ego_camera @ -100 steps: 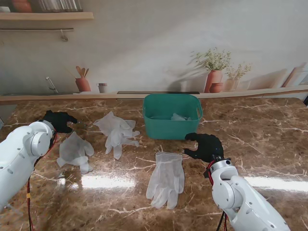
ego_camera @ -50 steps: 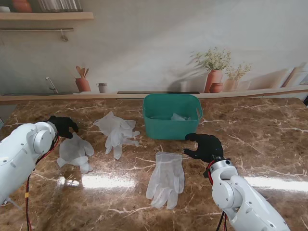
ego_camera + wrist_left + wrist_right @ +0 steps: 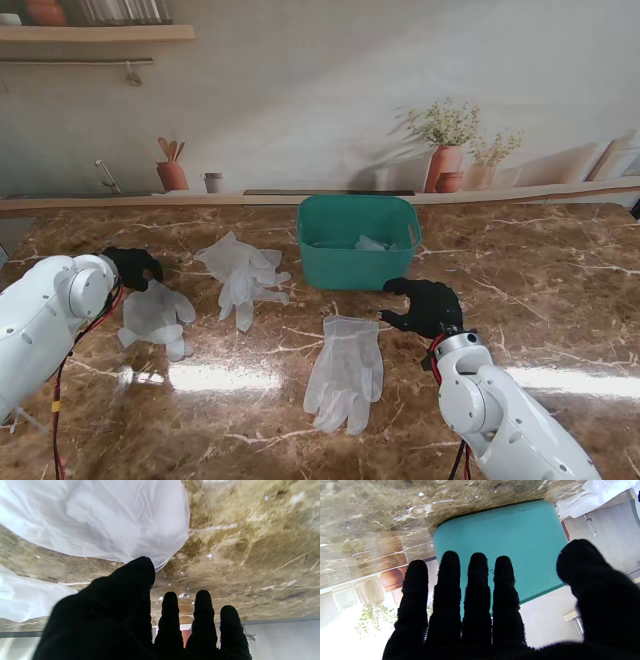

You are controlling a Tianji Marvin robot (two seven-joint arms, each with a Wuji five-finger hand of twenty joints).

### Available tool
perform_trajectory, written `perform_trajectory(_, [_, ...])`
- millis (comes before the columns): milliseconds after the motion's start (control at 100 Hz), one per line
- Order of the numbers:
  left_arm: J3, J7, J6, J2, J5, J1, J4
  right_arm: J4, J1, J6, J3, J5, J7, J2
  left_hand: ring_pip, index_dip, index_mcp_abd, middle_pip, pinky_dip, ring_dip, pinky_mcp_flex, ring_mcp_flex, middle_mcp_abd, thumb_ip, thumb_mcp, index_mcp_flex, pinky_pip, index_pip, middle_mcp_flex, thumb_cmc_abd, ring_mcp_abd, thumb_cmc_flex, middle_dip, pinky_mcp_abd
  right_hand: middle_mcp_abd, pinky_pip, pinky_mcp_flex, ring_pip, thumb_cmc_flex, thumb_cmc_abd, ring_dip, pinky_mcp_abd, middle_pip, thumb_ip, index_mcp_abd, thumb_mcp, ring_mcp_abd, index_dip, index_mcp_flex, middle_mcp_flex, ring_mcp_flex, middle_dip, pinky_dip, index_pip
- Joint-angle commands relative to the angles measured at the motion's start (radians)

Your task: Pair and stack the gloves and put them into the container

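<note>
Slack wrinkles cross the glove by my left gripper, so its fingers will hang limp below the cuff when I carry it.
Three translucent white gloves lie on the marble table. One glove is at the far left, and my left hand hovers open just beyond its cuff; the left wrist view shows that glove close past my thumb. A second glove lies to its right. The third glove lies flat near the middle. My right hand is open and empty, to the right of that glove, in front of the teal container, whose wall takes up the middle of the right wrist view. Something pale lies inside the container.
A ledge runs along the table's far edge with terracotta pots, a utensil pot and a small cup. A shelf hangs high on the wall at the left.
My left hand has drawn nearer to me and slightly right, from beyond the far-left glove to just over its cuff. My right hand has barely shifted. The gloves have not moved.
</note>
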Motion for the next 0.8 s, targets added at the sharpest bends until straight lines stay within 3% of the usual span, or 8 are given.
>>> perform_trajectory(0, [-0.005, 0.004, -0.018, 0.008, 0.009, 0.018, -0.012, 0.007, -0.008, 0.005, 0.000, 0.006, 0.011, -0.003, -0.037, -0.045, 0.003, -0.006, 0.036, -0.008, -0.021, -0.043, -0.008, 0.025, 0.029, -0.068, -0.039, -0.082, -0.045, 0.001, -0.024, 0.010, -0.014, -0.015, -0.014, -0.009, -0.010, 0.000, -0.007, -0.004, 0.010, 0.005, -0.003, 0.025, -0.016, 0.022, -0.020, -0.007, -0.003, 0.002, -0.004, 0.012, 0.017, -0.006])
perform_trajectory(210, [-0.036, 0.065, -0.034, 0.002, 0.016, 0.035, -0.012, 0.007, -0.011, 0.003, -0.004, 0.014, 0.015, -0.004, -0.034, -0.073, -0.069, -0.016, 0.054, -0.005, -0.020, -0.024, -0.009, 0.018, -0.027, -0.181, -0.036, -0.135, -0.045, -0.046, -0.018, -0.079, -0.025, -0.005, -0.014, -0.009, -0.010, -0.001, -0.007, -0.005, 0.010, 0.005, -0.003, 0.024, -0.018, 0.026, -0.020, -0.007, -0.002, 0.003, -0.005, 0.012, 0.018, -0.005])
perform_trajectory(350, [-0.027, 0.049, -0.034, 0.006, 0.024, 0.029, -0.012, 0.004, -0.014, 0.005, 0.000, 0.012, 0.015, -0.003, -0.050, -0.052, -0.061, -0.038, 0.070, -0.008, -0.026, -0.038, -0.006, 0.015, -0.074, -0.096, -0.064, -0.068, -0.048, -0.079, -0.021, -0.096, -0.054, -0.009, -0.014, -0.009, -0.010, -0.002, -0.006, -0.006, 0.011, 0.006, -0.003, 0.024, -0.019, 0.028, -0.019, -0.008, -0.001, 0.004, -0.006, 0.013, 0.020, -0.004])
perform_trajectory(510, [0.011, 0.054, -0.041, 0.011, 0.046, 0.014, 0.005, 0.006, -0.013, 0.004, 0.000, 0.011, 0.013, -0.003, -0.046, 0.192, -0.079, -0.022, 0.100, -0.002, -0.020, -0.037, -0.006, 0.010, -0.077, -0.020, -0.067, 0.233, -0.045, -0.095, -0.025, -0.123, -0.046, -0.015, -0.015, -0.009, -0.009, -0.002, 0.000, -0.008, 0.011, 0.005, -0.004, 0.024, -0.024, 0.037, -0.020, -0.007, 0.002, 0.005, -0.005, 0.013, 0.021, -0.003])
perform_trajectory(560, [0.022, 0.061, -0.031, 0.011, 0.057, 0.013, 0.008, 0.007, -0.012, 0.002, -0.001, 0.012, 0.013, -0.004, -0.037, 0.278, -0.094, -0.014, 0.106, 0.000, -0.017, -0.028, -0.003, -0.048, -0.140, 0.023, -0.041, 0.295, -0.029, -0.114, -0.022, -0.068, -0.047, -0.015, -0.015, -0.008, -0.008, -0.001, 0.001, -0.006, 0.011, 0.006, -0.003, 0.025, -0.025, 0.042, -0.020, -0.008, 0.003, 0.005, -0.003, 0.013, 0.022, -0.003])
perform_trajectory(590, [0.030, 0.069, -0.014, 0.011, 0.066, 0.014, 0.008, 0.007, -0.012, 0.002, -0.002, 0.013, 0.013, -0.004, -0.031, 0.295, -0.103, -0.012, 0.111, 0.003, -0.014, -0.021, 0.000, -0.059, -0.169, 0.042, -0.022, 0.314, -0.017, -0.121, -0.019, -0.046, -0.047, -0.014, -0.014, -0.008, -0.008, -0.001, 0.003, -0.007, 0.011, 0.006, -0.003, 0.025, -0.027, 0.046, -0.020, -0.008, 0.002, 0.005, -0.002, 0.013, 0.022, -0.003])
perform_trajectory(680, [0.042, 0.092, 0.014, 0.011, 0.087, 0.019, 0.010, 0.007, -0.013, 0.000, -0.003, 0.015, 0.015, -0.003, -0.013, 0.359, -0.139, -0.002, 0.110, 0.006, -0.007, 0.002, -0.012, -0.047, -0.273, 0.071, 0.056, 0.419, 0.024, -0.112, -0.014, 0.029, -0.049, -0.006, -0.015, -0.006, -0.005, -0.001, 0.001, -0.005, 0.011, 0.006, -0.003, 0.024, -0.027, 0.053, -0.019, -0.008, 0.003, 0.005, -0.002, 0.013, 0.023, -0.002])
perform_trajectory(790, [0.029, 0.102, 0.007, 0.012, 0.096, 0.030, 0.006, 0.006, -0.014, 0.000, -0.003, 0.015, 0.019, -0.003, -0.012, 0.443, -0.157, -0.012, 0.086, -0.010, 0.000, 0.040, -0.023, -0.042, -0.278, 0.121, 0.100, 0.507, 0.127, -0.103, -0.016, 0.036, -0.077, -0.002, -0.014, -0.005, -0.005, -0.001, 0.000, -0.003, 0.011, 0.007, -0.004, 0.023, -0.028, 0.060, -0.019, -0.009, 0.003, 0.004, -0.003, 0.013, 0.024, -0.002])
